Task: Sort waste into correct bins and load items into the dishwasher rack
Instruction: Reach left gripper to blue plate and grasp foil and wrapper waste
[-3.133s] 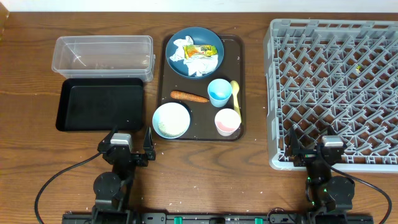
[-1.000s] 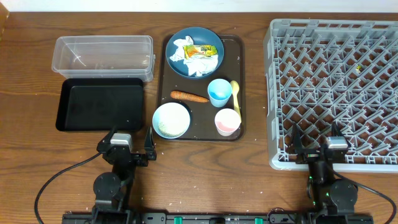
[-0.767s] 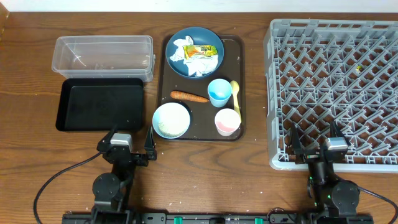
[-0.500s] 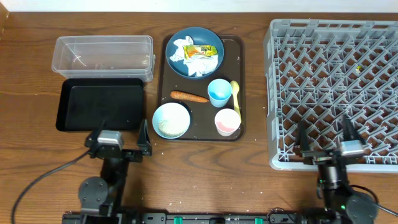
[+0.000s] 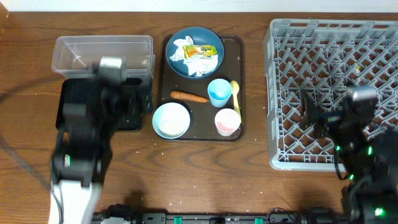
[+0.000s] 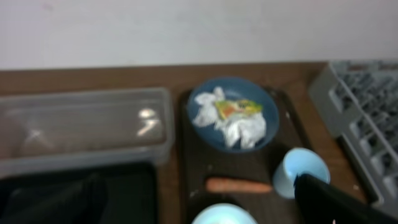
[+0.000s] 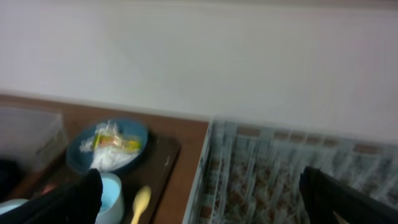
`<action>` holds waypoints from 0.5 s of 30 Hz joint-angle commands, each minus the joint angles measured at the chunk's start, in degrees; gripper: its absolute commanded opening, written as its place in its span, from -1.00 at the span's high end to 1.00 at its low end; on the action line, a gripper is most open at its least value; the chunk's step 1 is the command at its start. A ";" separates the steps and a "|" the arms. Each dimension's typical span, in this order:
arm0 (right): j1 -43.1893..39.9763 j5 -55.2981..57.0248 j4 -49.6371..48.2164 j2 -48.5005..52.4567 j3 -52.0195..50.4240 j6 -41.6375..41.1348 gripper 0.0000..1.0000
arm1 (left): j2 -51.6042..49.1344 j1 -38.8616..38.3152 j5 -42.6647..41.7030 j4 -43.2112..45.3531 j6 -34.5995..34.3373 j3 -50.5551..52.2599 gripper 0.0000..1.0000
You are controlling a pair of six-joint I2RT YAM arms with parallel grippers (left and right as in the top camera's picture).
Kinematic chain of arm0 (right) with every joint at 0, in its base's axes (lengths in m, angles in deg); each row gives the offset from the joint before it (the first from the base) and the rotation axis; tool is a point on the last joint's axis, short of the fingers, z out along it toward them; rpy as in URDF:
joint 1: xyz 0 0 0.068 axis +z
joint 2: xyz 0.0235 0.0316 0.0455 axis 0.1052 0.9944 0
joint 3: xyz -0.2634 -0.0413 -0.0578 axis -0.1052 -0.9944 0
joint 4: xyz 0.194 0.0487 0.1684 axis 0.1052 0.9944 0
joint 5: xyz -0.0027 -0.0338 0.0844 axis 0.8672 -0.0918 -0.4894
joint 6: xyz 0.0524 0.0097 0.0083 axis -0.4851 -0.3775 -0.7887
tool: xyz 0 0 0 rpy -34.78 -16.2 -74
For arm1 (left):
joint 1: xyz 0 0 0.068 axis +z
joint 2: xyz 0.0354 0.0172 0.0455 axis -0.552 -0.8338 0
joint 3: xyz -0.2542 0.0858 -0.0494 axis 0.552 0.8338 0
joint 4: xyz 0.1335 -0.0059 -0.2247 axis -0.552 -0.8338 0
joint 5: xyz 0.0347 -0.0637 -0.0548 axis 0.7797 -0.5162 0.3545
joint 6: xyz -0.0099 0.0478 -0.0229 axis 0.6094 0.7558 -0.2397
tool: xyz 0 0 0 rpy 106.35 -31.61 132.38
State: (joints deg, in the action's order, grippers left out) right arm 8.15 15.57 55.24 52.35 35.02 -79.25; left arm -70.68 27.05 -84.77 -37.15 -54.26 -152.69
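Observation:
My left gripper keeps moving to the dark blue plate until its fingers straddle both, because the wrapper (image 5: 200,51) is lying on top of the crumpled napkins (image 5: 201,65).
The dark blue plate (image 5: 194,38) carries crumpled napkins (image 5: 200,63) and a yellow-green wrapper (image 5: 203,50). On the same brown serving tray (image 5: 240,56) lie the carrot (image 5: 189,96), light blue cup (image 5: 219,92), yellow spoon (image 5: 236,96), pink cup (image 5: 227,121) and pale blue bowl (image 5: 171,119) of rice. My left gripper (image 5: 109,87) hovers blurred over the black tray (image 5: 69,118), open and empty; its wrist view shows the carrot (image 6: 239,185) ahead. My right gripper (image 5: 351,112) hangs open over the grey rack (image 5: 336,37) with nothing between its fingers (image 7: 84,193).
The clear tub (image 5: 102,53) stands behind the black tray at the back left. The rack fills the right side up to the table's edge. Rice grains speckle the wood by the serving tray's near edge. A pale wall rises beyond the table.
Both arms have lifted off the near table edge and swung forward, the left over the black tray, the right over the rack's near part. Both grippers stay open.

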 commanded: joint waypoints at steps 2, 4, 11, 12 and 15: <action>0.33 -2.69 9.14 9.31 10.60 0.42 -0.98 | -17.03 -3.48 0.72 -11.17 -0.02 -20.70 -0.96; 0.33 -2.89 12.92 12.87 13.92 0.42 -0.99 | -24.26 -4.83 2.25 -16.59 -0.02 -29.83 -0.96; 0.33 -7.63 17.44 19.17 16.68 0.35 -0.98 | -48.72 -9.16 0.61 -26.51 2.10 -58.01 -0.96; 0.33 -9.62 17.44 19.56 16.68 0.35 -0.98 | -50.42 -9.57 0.61 -24.65 2.08 -58.64 -0.96; 0.33 -12.76 17.44 20.20 16.68 0.37 -0.99 | -55.15 -10.45 0.48 -17.68 2.08 -58.47 -0.96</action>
State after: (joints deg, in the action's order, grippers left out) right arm 8.15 8.12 72.62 72.37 50.36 -79.12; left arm -122.14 17.37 -83.83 -57.37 -52.97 -209.71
